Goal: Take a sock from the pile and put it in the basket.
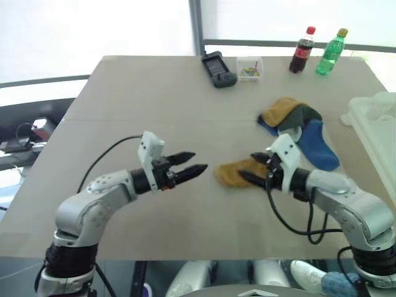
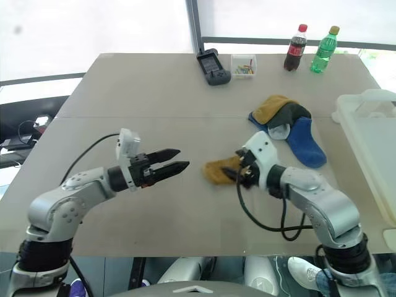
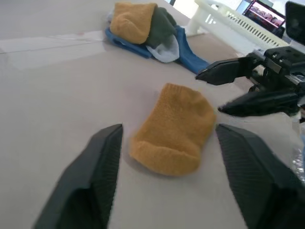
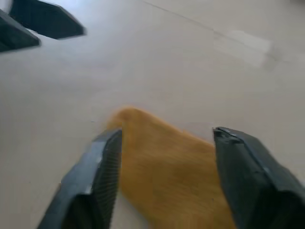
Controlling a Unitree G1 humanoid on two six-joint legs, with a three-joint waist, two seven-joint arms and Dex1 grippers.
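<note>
My left gripper should pull the slanted, bunched mustard yellow sock [image 1: 237, 172] straight by its toe end [image 1: 223, 176] while my right gripper holds the cuff of the sock.
A single mustard yellow sock [image 1: 230, 173] lies flat on the table, apart from the pile [image 1: 296, 124] of mustard, blue and dark grey-green socks behind it to the right. My right gripper [image 1: 247, 167] hovers open at the sock's right end, its fingers apart just over the fabric and gripping nothing. My left gripper [image 1: 193, 164] points at the sock from the left, a short gap away, also open and empty. The whitish basket [image 1: 378, 120] stands at the table's right edge, beyond the pile.
At the table's far side stand a cola bottle [image 1: 302, 51] and a green bottle [image 1: 331, 52], with a small clear box [image 1: 250, 67] of colourful bits and a black device [image 1: 218, 69] to their left. A black cable [image 1: 291, 226] hangs from the right arm.
</note>
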